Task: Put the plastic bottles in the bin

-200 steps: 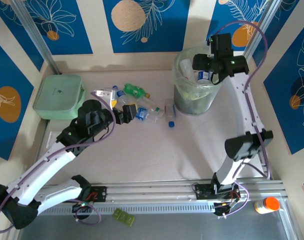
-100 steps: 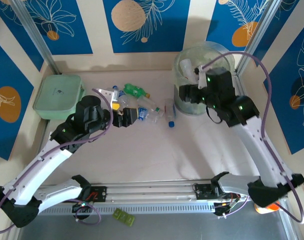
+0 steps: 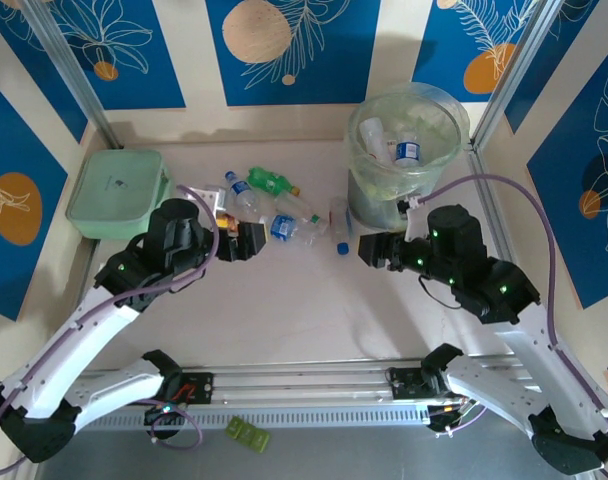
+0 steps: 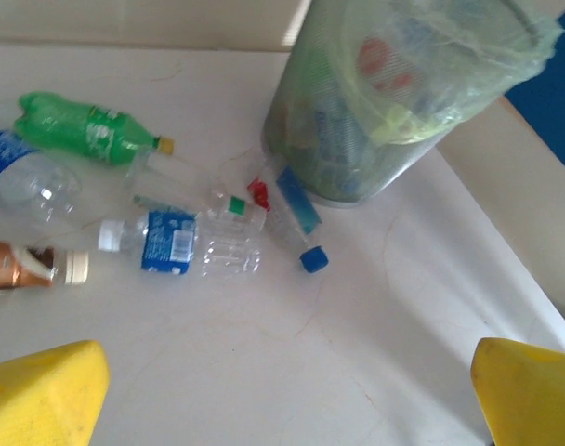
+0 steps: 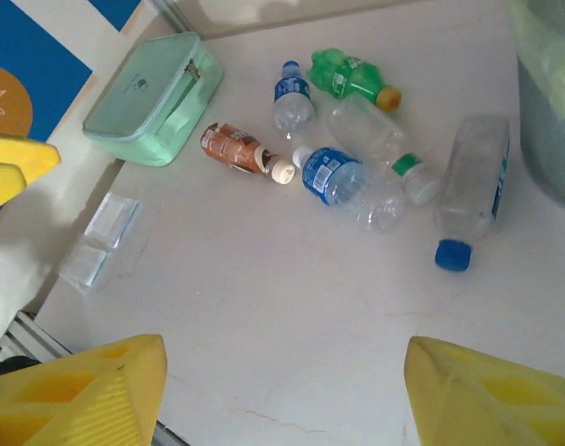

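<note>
I should keep moving my open left gripper, as the brown-labelled bottle's bottom end is clear of the other bottles, toward that end and close it around that end.
Several plastic bottles lie in a loose cluster left of the bin: a green one, a brown-labelled one, blue-labelled ones and a blue-capped one closest to the bin. More bottles lie inside the bag-lined bin. My left gripper hovers at the cluster's near-left edge, open and empty, as the left wrist view of the left gripper shows. My right gripper is high, in front of the bin and pointing left; the right gripper is open with bare table between its fingers.
A pale-green lidded box sits at the far left. A flat clear packet lies on the table near the left arm. A small green item rests on the front rail. Bare table spreads between the two arms.
My right arm has swung from above the bin to high over the table in front of it, its jaws narrowing a little. The left gripper has drawn back slightly toward me.
</note>
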Tool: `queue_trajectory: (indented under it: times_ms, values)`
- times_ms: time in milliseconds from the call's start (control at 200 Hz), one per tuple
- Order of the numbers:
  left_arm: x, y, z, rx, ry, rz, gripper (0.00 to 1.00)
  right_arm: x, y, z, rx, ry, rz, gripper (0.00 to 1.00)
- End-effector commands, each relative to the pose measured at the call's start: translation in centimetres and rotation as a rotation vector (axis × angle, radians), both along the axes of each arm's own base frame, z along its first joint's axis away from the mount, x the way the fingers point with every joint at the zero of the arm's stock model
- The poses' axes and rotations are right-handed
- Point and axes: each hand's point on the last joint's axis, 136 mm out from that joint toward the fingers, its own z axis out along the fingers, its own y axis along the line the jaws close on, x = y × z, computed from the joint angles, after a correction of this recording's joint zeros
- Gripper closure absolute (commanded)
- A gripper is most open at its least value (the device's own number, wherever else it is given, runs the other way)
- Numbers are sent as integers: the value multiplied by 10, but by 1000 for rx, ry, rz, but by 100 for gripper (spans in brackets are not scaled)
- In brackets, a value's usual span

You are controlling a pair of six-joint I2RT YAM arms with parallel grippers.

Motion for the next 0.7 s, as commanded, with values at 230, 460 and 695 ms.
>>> queue_trajectory:
  times_ms: [230, 460, 695]
  values:
    - [48, 77, -88, -94, 465, 604, 1, 0, 18, -42, 122, 126, -11, 34]
    - [73, 116, -126, -111, 678, 950, 1, 6, 16, -50, 119, 128, -49, 34]
    - [106, 139, -148, -133, 715, 1174, 0, 9, 8, -54, 100, 113, -93, 33]
